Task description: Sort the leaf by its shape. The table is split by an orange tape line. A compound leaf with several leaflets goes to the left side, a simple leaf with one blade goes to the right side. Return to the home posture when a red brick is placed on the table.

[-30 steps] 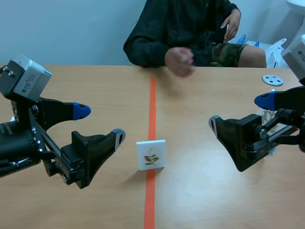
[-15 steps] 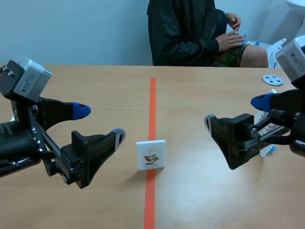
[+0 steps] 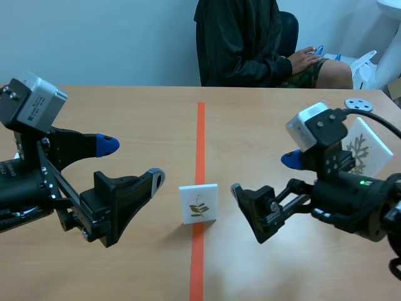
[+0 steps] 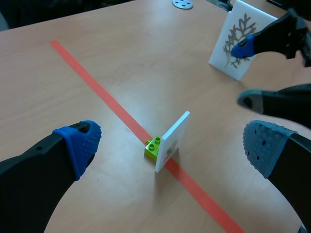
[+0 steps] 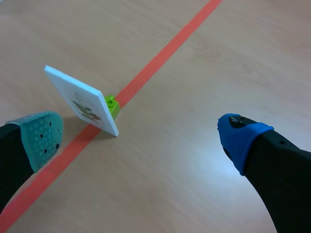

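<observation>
The green brick sits flat against the card's back, so it should move along with the card as one piece when the robot carries the card.
A small white card showing a sprig with several leaflets stands upright on the orange tape line. A green brick props it from behind. My left gripper is open, to the left of the card and apart from it. In the left wrist view the card stands ahead of the open left gripper. My right gripper is open just right of the card. In the right wrist view the card and brick lie ahead of the right gripper, near its grey-green pad.
A second white card with a branching leaf stands at the right, behind my right arm. A grey disc lies at the far right. A person in dark clothes sits across the table.
My right arm has swung left toward the card on the tape line, uncovering the second card behind it. The person's hand has drawn back from the table. The left arm has not moved.
</observation>
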Available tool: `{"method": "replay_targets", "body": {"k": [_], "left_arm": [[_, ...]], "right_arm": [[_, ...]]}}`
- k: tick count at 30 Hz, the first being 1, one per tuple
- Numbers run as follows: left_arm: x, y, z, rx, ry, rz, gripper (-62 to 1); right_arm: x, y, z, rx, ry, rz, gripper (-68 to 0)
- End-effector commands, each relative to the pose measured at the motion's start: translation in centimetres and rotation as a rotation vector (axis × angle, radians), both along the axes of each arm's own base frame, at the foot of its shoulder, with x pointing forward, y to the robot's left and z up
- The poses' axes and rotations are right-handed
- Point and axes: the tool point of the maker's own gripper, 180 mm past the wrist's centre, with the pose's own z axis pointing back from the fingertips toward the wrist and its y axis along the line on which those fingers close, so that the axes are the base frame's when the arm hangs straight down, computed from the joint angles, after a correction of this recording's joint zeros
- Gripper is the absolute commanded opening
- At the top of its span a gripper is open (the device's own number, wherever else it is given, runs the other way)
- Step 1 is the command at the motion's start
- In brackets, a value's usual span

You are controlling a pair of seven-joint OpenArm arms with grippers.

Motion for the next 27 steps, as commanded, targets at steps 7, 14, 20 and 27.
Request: {"method": "replay_targets", "body": {"k": [7, 14, 20, 27], "left_arm": [[0.1, 0.4, 0.2, 0.014, -0.01, -0.008, 1.4], [0.1, 0.3, 0.3, 0.008, -0.012, -0.007, 1.4], [0.1, 0.3, 0.3, 0.008, -0.012, -0.007, 1.4], [0.1, 0.3, 0.3, 0.009, -0.012, -0.007, 1.4]], "right_arm": [[1.1, 2.2, -0.3, -0.024, -0.074, 0.083, 0.4], [1.9, 4.8, -2.9, -0.058, -0.087, 0.167, 0.4], [2.6, 7.2, -4.5, -0.049, -0.096, 0.216, 0.4], [1.9, 9.0, -5.7, -0.025, -0.069, 0.227, 0.4]]}}
